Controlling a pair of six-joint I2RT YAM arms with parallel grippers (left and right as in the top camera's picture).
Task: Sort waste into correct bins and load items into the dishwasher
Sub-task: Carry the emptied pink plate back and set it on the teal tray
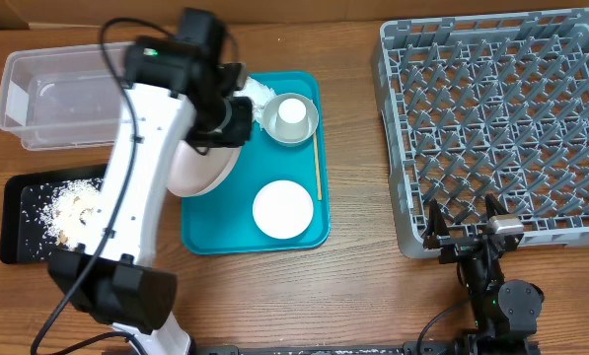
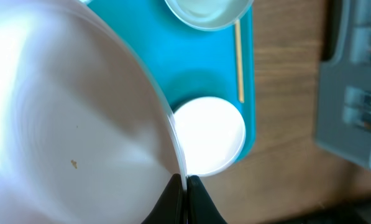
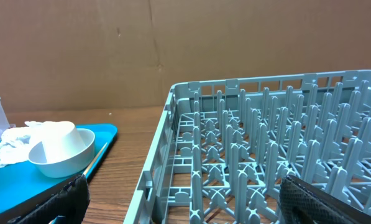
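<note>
My left gripper keeps lowering the large pale plate until it rests on the teal tray's open area (image 1: 225, 202), because the plate shows just a speck (image 2: 74, 163) and hangs over that area.
My left gripper (image 2: 185, 186) is shut on the rim of the large pale plate (image 2: 67, 124), holding it tilted above the teal tray's left side. In the overhead view the left gripper (image 1: 233, 128) sits under the wrist, with the plate (image 1: 200, 168) below it. The small white bowl stands on the tray. A grey-rimmed bowl (image 1: 292, 120) holds the white cup (image 1: 292, 110), with crumpled napkins (image 1: 259, 94) beside it. The grey dish rack (image 1: 496, 118) stands at the right. My right gripper (image 1: 467, 229) is open and holds nothing at the rack's front left corner (image 3: 185, 205).
A clear tub (image 1: 57, 99) stands at the back left. In front of it the black tray (image 1: 23, 237) holds rice grains and brown bits (image 1: 72, 207). A thin wooden stick (image 1: 318, 163) lies along the right edge of the teal tray (image 1: 309, 237).
</note>
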